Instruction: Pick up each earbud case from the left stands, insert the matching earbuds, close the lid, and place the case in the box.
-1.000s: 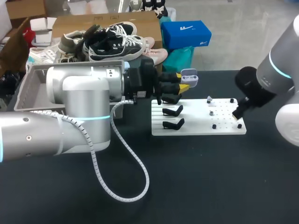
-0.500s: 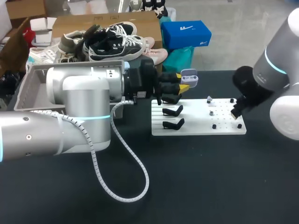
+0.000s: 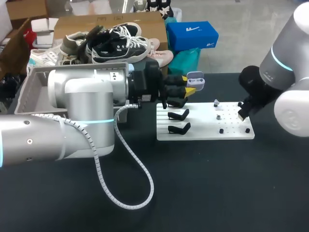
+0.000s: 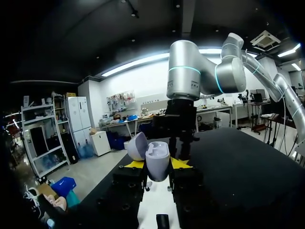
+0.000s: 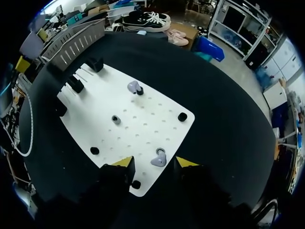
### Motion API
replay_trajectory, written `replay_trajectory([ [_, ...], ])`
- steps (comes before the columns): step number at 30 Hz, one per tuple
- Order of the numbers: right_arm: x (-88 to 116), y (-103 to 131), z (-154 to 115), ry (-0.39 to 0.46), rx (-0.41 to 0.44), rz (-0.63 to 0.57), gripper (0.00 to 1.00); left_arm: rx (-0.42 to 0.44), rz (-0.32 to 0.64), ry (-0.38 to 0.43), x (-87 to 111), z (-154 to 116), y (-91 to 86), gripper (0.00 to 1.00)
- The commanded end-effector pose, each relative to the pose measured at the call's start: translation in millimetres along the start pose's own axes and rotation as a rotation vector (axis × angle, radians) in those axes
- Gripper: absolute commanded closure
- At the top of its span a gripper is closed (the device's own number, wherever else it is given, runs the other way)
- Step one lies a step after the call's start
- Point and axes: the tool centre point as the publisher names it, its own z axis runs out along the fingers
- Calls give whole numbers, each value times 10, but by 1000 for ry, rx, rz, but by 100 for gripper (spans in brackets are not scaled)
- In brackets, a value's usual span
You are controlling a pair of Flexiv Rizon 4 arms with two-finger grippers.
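Observation:
The lilac earbud's end shows a grey ring, so the earbud will come off and leave a hollow peg standing when I lift it.
My left gripper is shut on a pale lilac earbud case, held above the white board's back left corner. From the left wrist, the case sits between the yellow fingertips with its lid swung open. My right gripper hangs over the board's right end. It stands open, its fingers on either side of a lilac earbud resting on a grey peg and apart from it. A second earbud rests on a peg farther ahead.
Three black empty stands occupy the board's left part. Small black pegs and a grey peg dot the right part. A grey slatted box sits at the table's far left, behind my left arm.
My right arm has shifted slightly toward the back over the board's right end. The left arm and its case have stayed put.

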Motion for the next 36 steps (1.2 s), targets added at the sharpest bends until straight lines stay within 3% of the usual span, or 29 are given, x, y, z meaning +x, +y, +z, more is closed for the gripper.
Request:
replay_trajectory([
  [1, -17, -12, 21, 2, -6, 3, 51, -7, 2, -2, 1, -5, -20, 100],
  [18, 19, -14, 70, 13, -16, 39, 55, -7, 2, -2, 1, -5, -20, 100],
  [36, 13, -15, 83, 11, -9, 68, 73, -7, 2, -2, 1, -5, -20, 100],
])
